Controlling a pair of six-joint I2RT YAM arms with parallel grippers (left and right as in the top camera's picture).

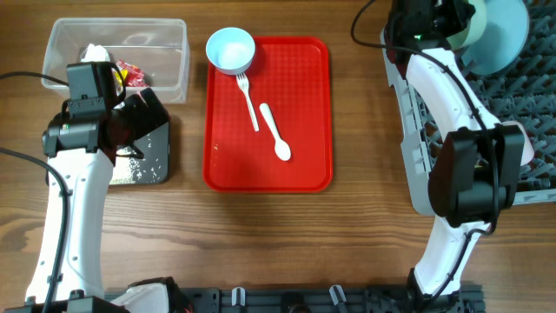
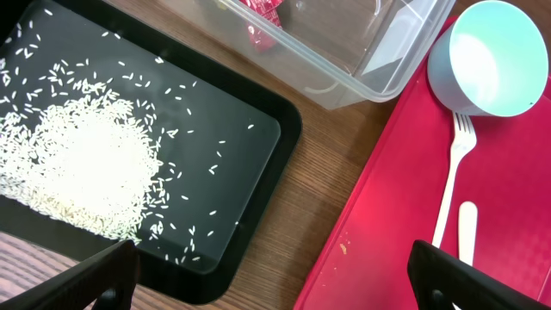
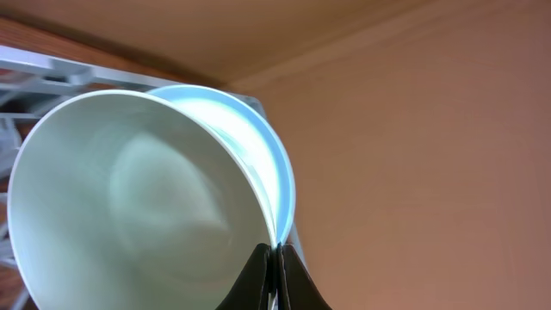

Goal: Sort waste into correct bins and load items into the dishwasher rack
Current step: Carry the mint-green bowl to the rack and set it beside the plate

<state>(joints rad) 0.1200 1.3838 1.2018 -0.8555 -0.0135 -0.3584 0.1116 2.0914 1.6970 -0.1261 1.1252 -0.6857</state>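
My right gripper has the held bowl (image 1: 475,26) on edge beside the blue plate. It should keep going toward the grey rack's side (image 1: 393,68) and let go of the bowl there.
My left gripper (image 2: 275,280) is open and empty, over the gap between the black tray (image 2: 267,181) and the red tray. A heap of white rice (image 2: 77,164) lies in the black tray (image 1: 148,165). The clear tub (image 1: 117,56) holds white tissue (image 1: 95,54) and a red wrapper (image 2: 258,13). A pale-blue bowl (image 1: 230,49), a white fork (image 1: 247,100) and a white spoon (image 1: 275,132) lie on the red tray. My right gripper (image 3: 277,258) is shut on the rim of a pale-green bowl (image 3: 129,198), held on edge over the grey rack (image 1: 521,104).
The flat red serving tray (image 1: 304,165) lies mid-table between the bins and the rack. The clear tub's wall (image 2: 362,60) stands just beyond the black tray. A pinkish thing (image 1: 532,146) shows in the rack beside my right arm. Bare wood table (image 1: 261,243) lies in front.
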